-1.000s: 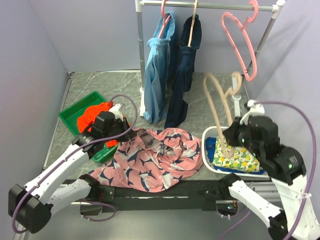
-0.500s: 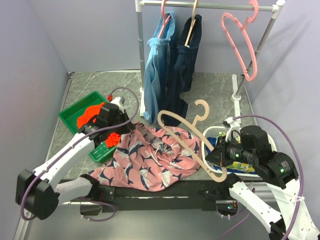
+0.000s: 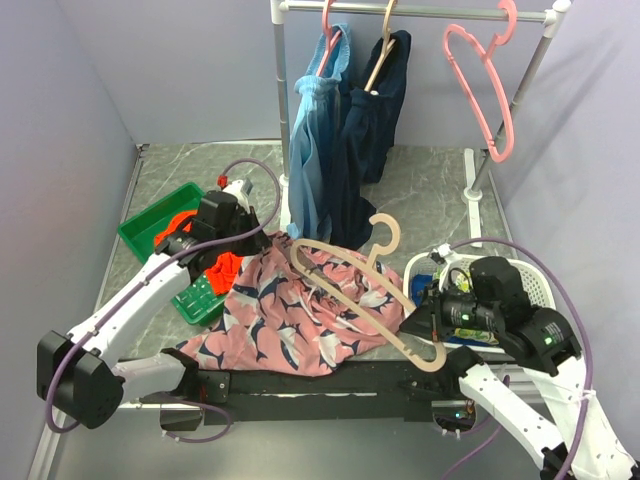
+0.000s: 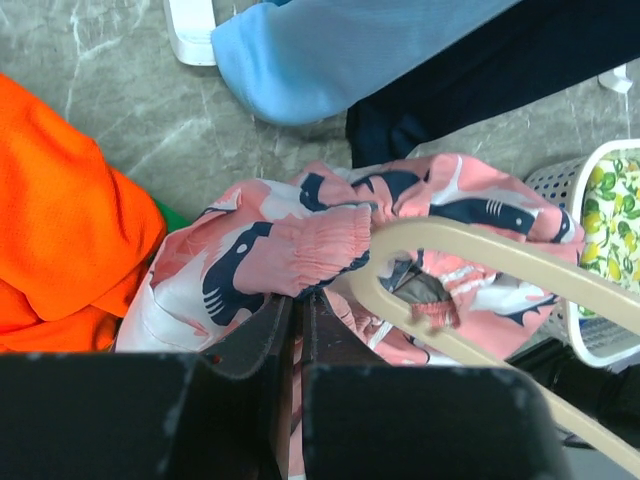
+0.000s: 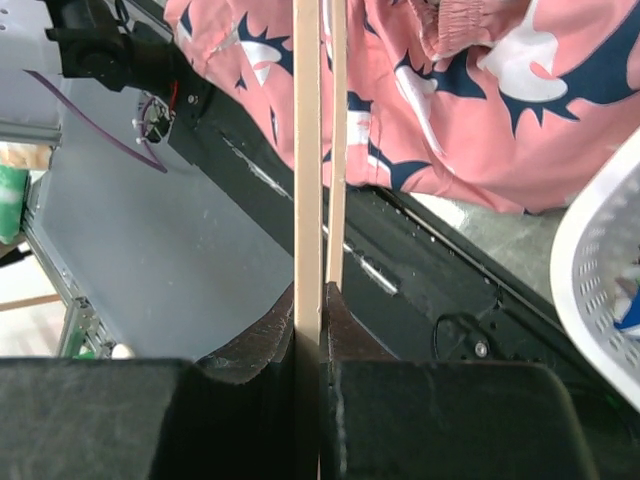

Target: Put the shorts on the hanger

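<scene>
The beige hanger's rounded end is pointing at the raised waistband, so the robot's left gripper should now hold the waistband's edge up until the hanger's rounded end slides inside, and then let go.
The pink shorts with navy and white shapes lie bunched at the table's front. My left gripper is shut on their gathered waistband, holding that edge up; in the left wrist view the jaws pinch the fabric. My right gripper is shut on the lower end of the beige hanger, which lies slanted over the shorts with its hook pointing to the back. The hanger's rounded end sits right beside the held waistband. In the right wrist view the hanger's bars run up from the gripper towards the shorts.
A green tray with orange cloth stands left of the shorts. A white basket sits at the right. The rack at the back carries a light-blue garment, a navy garment and a pink hanger.
My right arm has swung the hanger down from upright and leftwards, laying it over the shorts. My left gripper has drawn the waistband up and slightly towards the back.
</scene>
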Controlling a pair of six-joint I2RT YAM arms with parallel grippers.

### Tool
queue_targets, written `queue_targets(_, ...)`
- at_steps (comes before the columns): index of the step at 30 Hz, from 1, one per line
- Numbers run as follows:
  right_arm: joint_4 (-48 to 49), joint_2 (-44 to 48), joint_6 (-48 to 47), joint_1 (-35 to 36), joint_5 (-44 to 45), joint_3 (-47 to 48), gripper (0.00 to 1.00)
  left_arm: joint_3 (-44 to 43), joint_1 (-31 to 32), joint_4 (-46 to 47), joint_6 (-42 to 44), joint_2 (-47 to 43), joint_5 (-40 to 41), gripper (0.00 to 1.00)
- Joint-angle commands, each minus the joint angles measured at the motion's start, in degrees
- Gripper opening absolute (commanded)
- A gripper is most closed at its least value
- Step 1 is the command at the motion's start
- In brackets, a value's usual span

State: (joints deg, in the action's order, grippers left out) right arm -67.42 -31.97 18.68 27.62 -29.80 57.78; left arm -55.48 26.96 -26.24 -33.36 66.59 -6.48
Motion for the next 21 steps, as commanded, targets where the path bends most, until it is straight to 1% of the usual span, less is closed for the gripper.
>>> queue_targets(1, 8.5, 0.8, -1.8, 0.8, -2.7, -2.5, 0.0, -4.0, -0.2, -1.4, 4.1, -1.5, -2.3, 0.01)
queue_targets(3, 10.3, 0.6, -1.9, 1.6, -2.5, -4.2, 0.0, -4.4, -0.3, -2.9, 5.7, -1.7, -2.5, 0.01)
queue_targets(6, 13.8, 0.7, -0.8, 4.9, -3.3, -6.4, 0.0, -4.4, -0.2, -3.4, 7.9, -2.9, -4.7, 0.01)
queue_targets(8, 15.3, 0.9, 0.4, 8.3, -3.6, -7.2, 0.0, -4.6, -0.2, -3.5, 9.2, -3.5, -5.8, 0.01)
queue_targets(11, 16.4, 0.9, 1.4, 13.2, -1.1, -7.2, 0.0, -5.3, -0.3, -4.1, 10.8, -3.9, -6.8, 0.01)
queue_targets(12, 16.5, 0.5, 1.3, 14.0, -0.2, -7.1, 0.0, -5.5, -0.2, -3.9, 11.5, -4.1, -9.9, 0.01)
queue_targets(13, 17.0, -0.3, 2.0, 15.0, 1.1, -6.9, 0.0, -5.9, -0.2, -3.9, 11.8, -4.3, -11.3, 0.01)
queue_targets(14, 17.5, -0.8, 2.3, 16.6, 4.0, -6.6, 0.0, -6.5, -0.2, -4.2, 13.3, -4.6, -13.3, 0.01)
queue_targets(15, 18.5, -1.6, 2.2, 16.9, 5.1, -6.3, 0.0, -6.7, -0.1, -4.3, 14.0, -5.1, -16.6, 0.01)
queue_targets(18, 22.3, -3.6, 2.0, 19.2, 9.1, -5.7, 0.0, -7.4, 1.1, -5.0, 16.9, -7.3, -21.6, 0.01)
queue_targets(20, 25.5, -4.1, 0.6, 20.1, 8.3, -6.4, 0.0, -7.8, 2.7, -4.6, 17.9, -9.4, -23.0, 0.01)
queue_targets(21, 29.3, -4.1, 0.3, 20.4, 7.7, -6.7, 0.0, -7.9, 3.3, -4.4, 18.0, -9.8, -24.0, 0.01)
